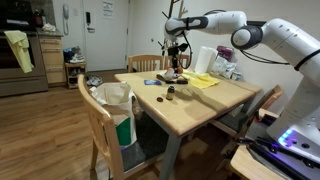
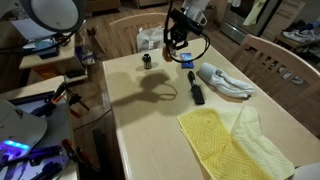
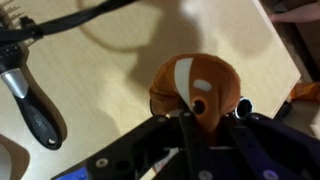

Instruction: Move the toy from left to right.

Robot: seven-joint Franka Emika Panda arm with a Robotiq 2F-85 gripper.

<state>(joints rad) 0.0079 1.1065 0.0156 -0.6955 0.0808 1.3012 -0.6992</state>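
My gripper should now move the toy [image 3: 205, 85] to the wood [image 2: 153, 118] beside the yellow cloth until the toy touches down, then let go. The toy is clear of the table and that spot is open.
The toy [image 3: 195, 85] is a rounded orange-and-brown lump with a white stripe, and it fills the middle of the wrist view. My gripper [image 3: 190, 122] is shut on the toy, with its black fingers on either side. In both exterior views the gripper [image 1: 176, 58] [image 2: 178, 45] hangs above the far part of the wooden table [image 1: 200, 105], held off the surface. The toy shows below the fingers in those views.
A yellow cloth [image 2: 225, 135] lies on the near part of the table, with a pale cloth [image 2: 225, 80] beyond it. A dark brush [image 2: 196, 88] [image 3: 35, 115] lies beside the gripper's shadow. A small dark bottle [image 2: 146, 62] stands nearby. Chairs surround the table.
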